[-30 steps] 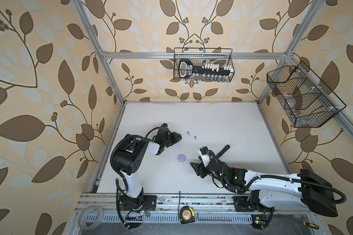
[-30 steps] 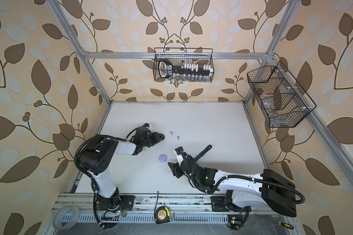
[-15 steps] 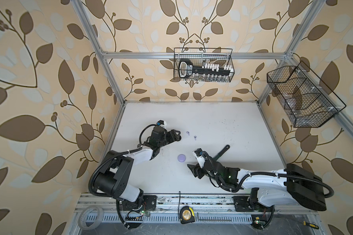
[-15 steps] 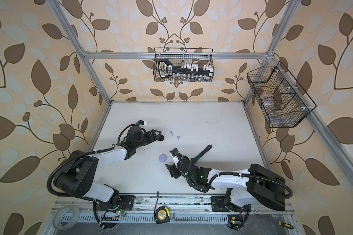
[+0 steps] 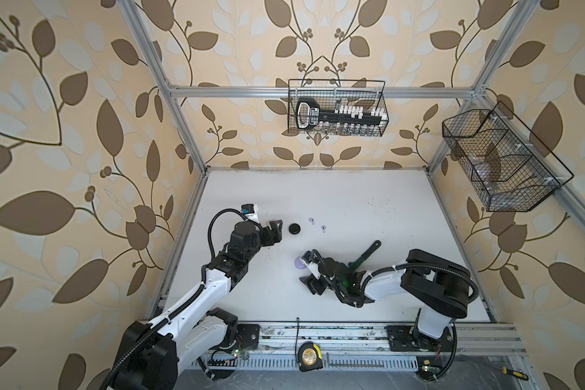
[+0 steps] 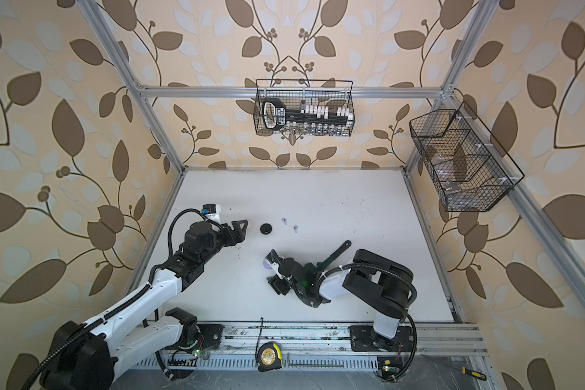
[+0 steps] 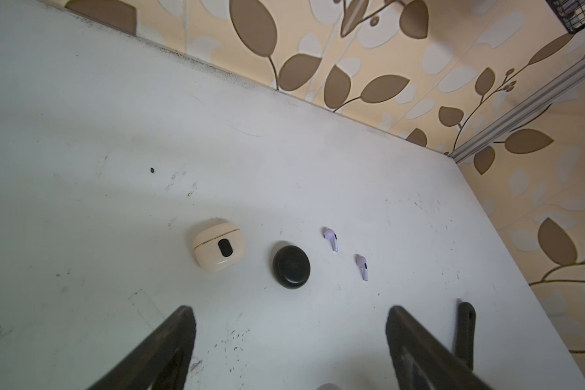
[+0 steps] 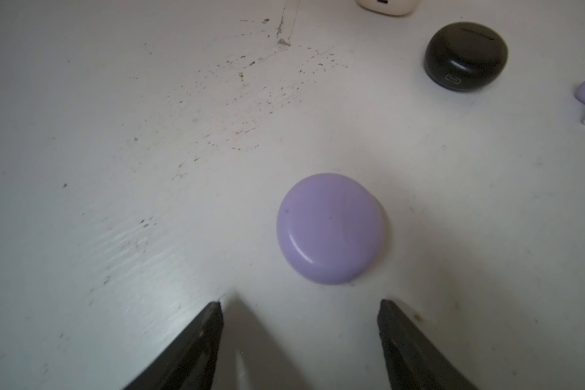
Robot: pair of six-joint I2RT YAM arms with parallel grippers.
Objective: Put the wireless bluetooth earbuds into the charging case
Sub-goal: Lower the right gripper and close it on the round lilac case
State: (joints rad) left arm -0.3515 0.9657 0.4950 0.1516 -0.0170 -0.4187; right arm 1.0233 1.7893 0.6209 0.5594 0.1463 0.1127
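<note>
The lilac case (image 5: 299,262) that matches the earbuds lies closed in front of my right gripper, which should pinch its sides (image 8: 286,229) and raise the case toward my left gripper.
Two pale lilac earbuds (image 5: 311,220) (image 5: 323,228) lie loose on the white table, also seen in the left wrist view (image 7: 330,236) (image 7: 362,265). A shut black case (image 5: 294,229) (image 7: 291,266) sits just left of them, with a shut cream case (image 7: 219,244) beside it. My left gripper (image 5: 277,231) (image 7: 291,309) is open and empty, a little short of the black case. A shut lilac case (image 5: 299,262) (image 8: 331,229) lies just ahead of my right gripper (image 5: 304,268) (image 8: 300,303), which is open and apart from it.
A long dark green wrench-shaped tool (image 5: 365,255) lies behind the right wrist. Wire baskets hang on the back wall (image 5: 336,108) and the right wall (image 5: 500,162). A tape measure (image 5: 307,354) sits on the front rail.
My left gripper has opened, let go of the black case and drawn back to the left. My right gripper has slid left toward the lilac case and opened a little wider.
</note>
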